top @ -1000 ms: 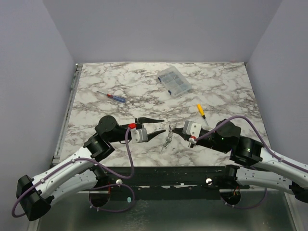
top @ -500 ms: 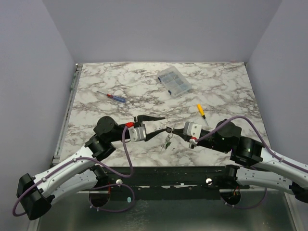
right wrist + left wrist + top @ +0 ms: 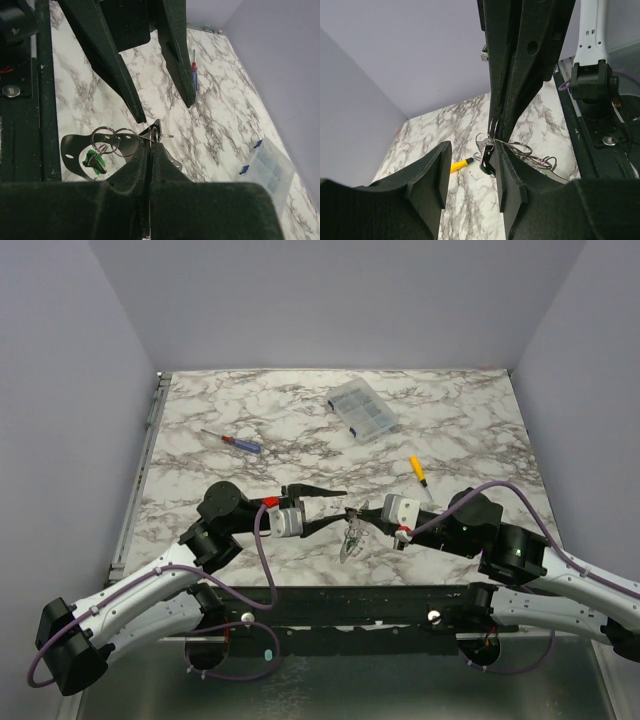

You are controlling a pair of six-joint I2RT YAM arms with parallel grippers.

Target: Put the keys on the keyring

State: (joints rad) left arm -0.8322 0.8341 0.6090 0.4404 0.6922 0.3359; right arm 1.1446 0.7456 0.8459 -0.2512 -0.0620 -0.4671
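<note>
Next, I move my left gripper toward the black rail and close it with the keys' top (image 3: 487,154) centred, because the rings (image 3: 484,142) sit against my left gripper's rail-side finger.
The keys (image 3: 350,536) are a small silvery cluster with several wire rings, hanging well above the table between my two grippers. My right gripper (image 3: 364,512) is shut on one ring of the cluster, as the right wrist view shows (image 3: 151,144). There the other rings (image 3: 107,141), a dark strap loop (image 3: 69,150) and a green tag (image 3: 93,159) dangle to the left. My left gripper (image 3: 338,506) is open, with its fingers either side of the cluster's top. In the left wrist view the rings (image 3: 520,150) sit against its right finger (image 3: 512,185).
A yellow-handled screwdriver (image 3: 417,469) lies right of centre. A red-and-blue screwdriver (image 3: 236,442) lies at the left. A clear plastic parts box (image 3: 361,409) stands at the back. The table's near edge and black mounting rail (image 3: 340,600) run just below the grippers.
My right gripper has taken hold of the key cluster and holds it off the table. My left gripper's open fingers have come in closer around it.
</note>
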